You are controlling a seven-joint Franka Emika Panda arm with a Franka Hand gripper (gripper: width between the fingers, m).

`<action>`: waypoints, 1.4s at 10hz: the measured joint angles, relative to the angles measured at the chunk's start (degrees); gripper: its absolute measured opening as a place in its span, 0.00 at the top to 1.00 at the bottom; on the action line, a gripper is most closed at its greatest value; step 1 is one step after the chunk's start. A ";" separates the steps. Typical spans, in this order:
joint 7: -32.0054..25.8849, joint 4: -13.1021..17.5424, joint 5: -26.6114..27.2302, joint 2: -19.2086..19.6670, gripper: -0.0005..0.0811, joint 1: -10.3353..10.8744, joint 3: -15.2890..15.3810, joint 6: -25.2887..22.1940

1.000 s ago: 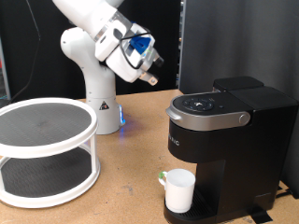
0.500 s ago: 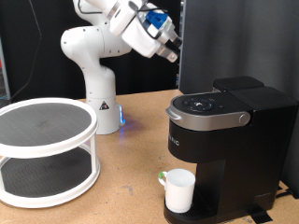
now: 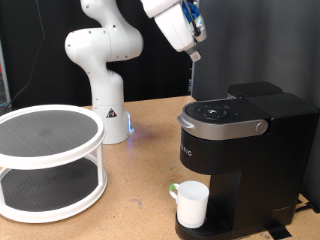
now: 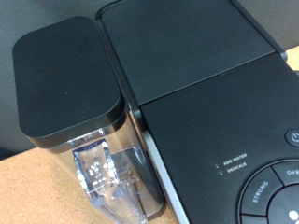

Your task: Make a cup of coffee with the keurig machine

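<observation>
My gripper is tilted toward the water tank (image 4: 67, 79) and the buttons are off to its side, so I should swing it outward over the coffee machine, point it straight down and lower it toward the top buttons (image 3: 212, 113).
The black keurig machine (image 3: 243, 150) stands at the exterior view's right with its lid shut. The white cup (image 3: 192, 204) sits on its drip base under the spout. A small green thing (image 3: 174, 188) lies against the cup's left side. My gripper (image 3: 196, 53) hangs high above the machine's top, pointing down, with nothing seen in it. The wrist view shows no fingers. It looks down on the machine's lid (image 4: 206, 103), the water tank (image 4: 67, 84) and the top buttons (image 4: 280, 187).
A white two-tier round rack (image 3: 50, 160) stands at the exterior view's left on the wooden table (image 3: 140, 185). The arm's white base (image 3: 105, 100) is behind it. A dark curtain (image 3: 260, 40) closes the back.
The gripper has risen and swung to the exterior view's right, from above the table's middle to over the machine. Cup and machine have not moved.
</observation>
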 joint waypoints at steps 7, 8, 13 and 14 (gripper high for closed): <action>-3.25 8.18 -20.58 3.61 0.01 0.42 5.00 -8.49; -4.59 9.98 -20.58 4.67 0.01 0.53 5.01 -8.45; -1.99 15.38 -20.34 9.34 0.01 0.54 5.06 -6.53; -0.77 16.01 -20.10 10.23 0.01 0.54 5.07 -5.49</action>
